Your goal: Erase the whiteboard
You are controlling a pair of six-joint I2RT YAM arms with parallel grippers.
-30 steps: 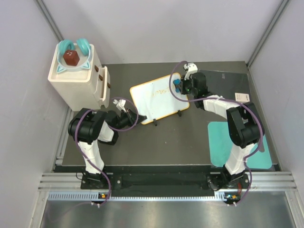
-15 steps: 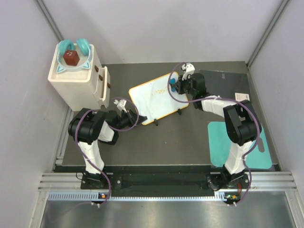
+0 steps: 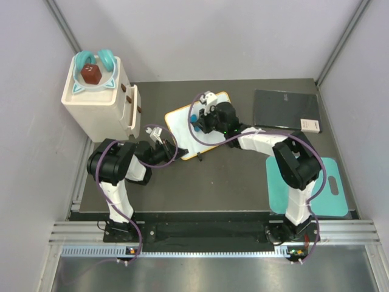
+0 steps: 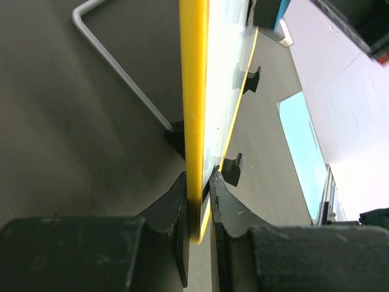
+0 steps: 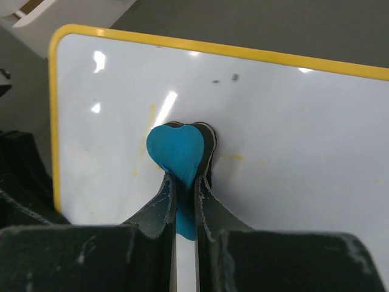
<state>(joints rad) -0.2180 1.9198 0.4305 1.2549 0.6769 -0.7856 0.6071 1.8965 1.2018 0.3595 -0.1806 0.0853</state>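
Faint yellow smears [image 5: 236,157] sit beside the eraser toward the dark grey slab, so my right gripper should run the eraser back across to the whiteboard's end [image 3: 224,97] there.
The whiteboard [image 3: 181,129], white with a yellow frame, stands tilted on its black feet at the middle of the table. My left gripper [image 3: 166,145] is shut on its near-left frame edge; in the left wrist view the yellow frame [image 4: 196,91] runs edge-on between the jaws of the left gripper [image 4: 199,201]. My right gripper [image 3: 197,117] is shut on a blue heart-shaped eraser [image 5: 176,152] and presses it on the board face [image 5: 292,134], left of centre, with the right gripper [image 5: 184,182] just behind it. Faint yellow smears [image 5: 237,157] lie beside the eraser.
A white drawer cabinet [image 3: 100,103] stands at the back left with teal cat-ear headphones around a brown block on top. A dark grey slab [image 3: 285,109] lies at the back right. A teal mat [image 3: 333,191] lies at the front right.
My right gripper has swept the eraser leftward across the board, from its right edge to left of centre. The left gripper and the board have stayed put.
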